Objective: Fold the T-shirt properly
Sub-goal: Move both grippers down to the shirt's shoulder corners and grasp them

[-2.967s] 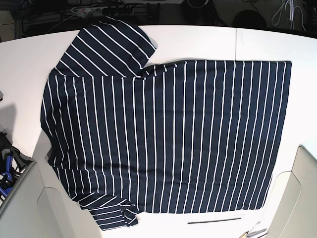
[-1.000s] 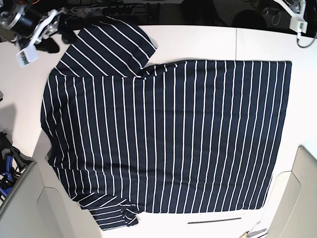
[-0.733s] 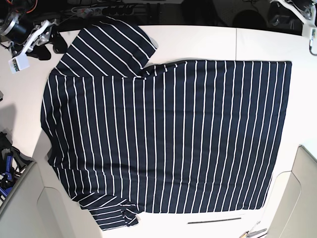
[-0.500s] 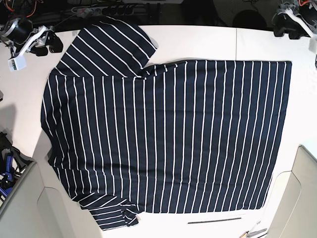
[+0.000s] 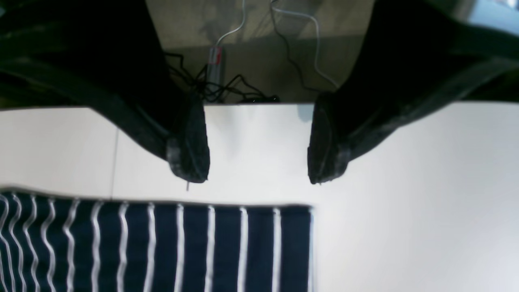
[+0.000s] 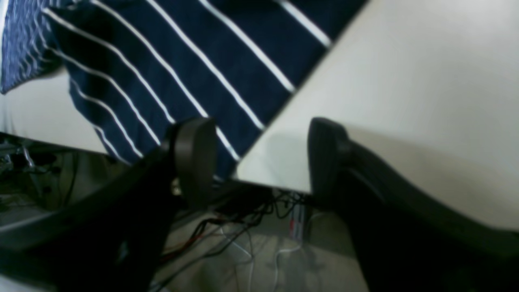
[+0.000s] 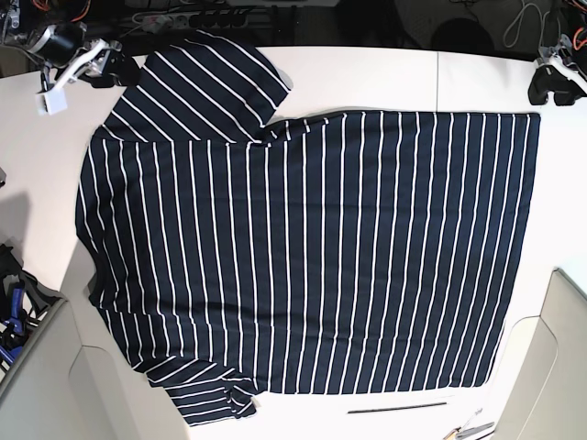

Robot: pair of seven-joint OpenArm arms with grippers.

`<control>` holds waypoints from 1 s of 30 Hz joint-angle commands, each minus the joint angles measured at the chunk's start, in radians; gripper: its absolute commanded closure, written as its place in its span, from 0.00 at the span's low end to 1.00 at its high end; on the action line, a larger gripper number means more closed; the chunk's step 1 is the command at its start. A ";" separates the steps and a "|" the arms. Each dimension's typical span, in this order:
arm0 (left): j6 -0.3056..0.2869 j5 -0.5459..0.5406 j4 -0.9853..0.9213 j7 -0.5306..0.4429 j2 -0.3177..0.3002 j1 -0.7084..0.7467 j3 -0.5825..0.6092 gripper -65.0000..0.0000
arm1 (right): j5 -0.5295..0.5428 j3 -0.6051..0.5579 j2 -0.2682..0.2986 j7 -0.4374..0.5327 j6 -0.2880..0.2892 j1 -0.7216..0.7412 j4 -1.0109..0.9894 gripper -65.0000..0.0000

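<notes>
I should keep moving onto the sleeve while the sleeve's outer edge lies flat between my right gripper's open fingers, until cloth fills the gap, and then close.
The T-shirt, dark navy with thin white stripes, lies spread flat on the white table, one sleeve at the far left. My right gripper is open beside that sleeve's outer edge; in the right wrist view its fingers straddle the table's far edge next to the sleeve. My left gripper is open just beyond the shirt's far right corner; in the left wrist view the hem corner lies just below the fingertips. Neither holds anything.
A thin black strip and small tools lie near the table's front edge. Grey panels stand at the front left and front right. Cables and a power strip lie behind the table's far edge.
Both arms came into view from the far side. My right gripper has moved right, up to the sleeve. My left gripper has moved up and across to the shirt's far right corner. The shirt has not moved.
</notes>
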 commanded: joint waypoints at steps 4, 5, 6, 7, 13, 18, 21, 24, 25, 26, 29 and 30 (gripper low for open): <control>-0.003 -0.015 -0.059 -0.024 -0.047 -0.036 -0.009 0.37 | 0.022 -0.003 -0.018 0.008 0.005 0.004 0.010 0.45; -0.003 -0.015 -0.077 -0.025 -0.053 -0.051 -0.008 0.37 | 0.022 -0.003 -0.025 0.007 0.005 0.011 0.010 0.45; -0.003 -0.015 -0.093 -0.029 -0.060 -0.065 -0.007 0.37 | 0.022 -0.003 -0.030 0.008 0.005 0.011 0.010 0.45; -0.003 -0.015 -0.109 -0.034 -0.067 -0.077 -0.007 0.37 | 0.022 -0.004 -0.036 0.008 0.004 0.015 0.010 0.45; -0.004 -0.015 -0.216 -0.044 -0.098 -0.167 0.000 0.37 | 0.025 -0.021 -0.070 0.008 0.009 0.016 0.010 0.45; -0.004 -0.006 -0.307 -0.049 -0.114 -0.233 0.050 0.37 | 0.025 -0.059 -0.093 0.010 0.009 0.016 0.010 0.45; -0.004 0.025 -0.354 -0.068 -0.116 -0.267 0.087 0.37 | 0.018 -0.083 -0.097 0.012 0.009 0.016 0.010 0.45; -0.003 0.037 -0.387 -0.068 -0.116 -0.295 0.115 0.37 | 0.018 -0.097 -0.097 0.012 0.009 0.016 0.010 0.45; -0.003 0.035 -0.392 -0.067 -0.115 -0.298 0.122 0.37 | 0.018 -0.100 -0.097 0.012 0.009 0.016 0.010 0.45; -0.003 0.034 -0.395 -0.067 -0.115 -0.298 0.129 0.37 | 0.018 -0.101 -0.097 0.012 0.009 0.016 0.010 0.45; -0.003 0.031 -0.395 -0.058 -0.115 -0.297 0.146 0.37 | 0.007 -0.101 -0.097 0.012 0.009 0.028 0.010 0.45; -0.004 0.019 -0.395 -0.052 -0.115 -0.297 0.153 0.37 | -0.002 -0.101 -0.097 0.012 0.009 0.027 0.010 0.45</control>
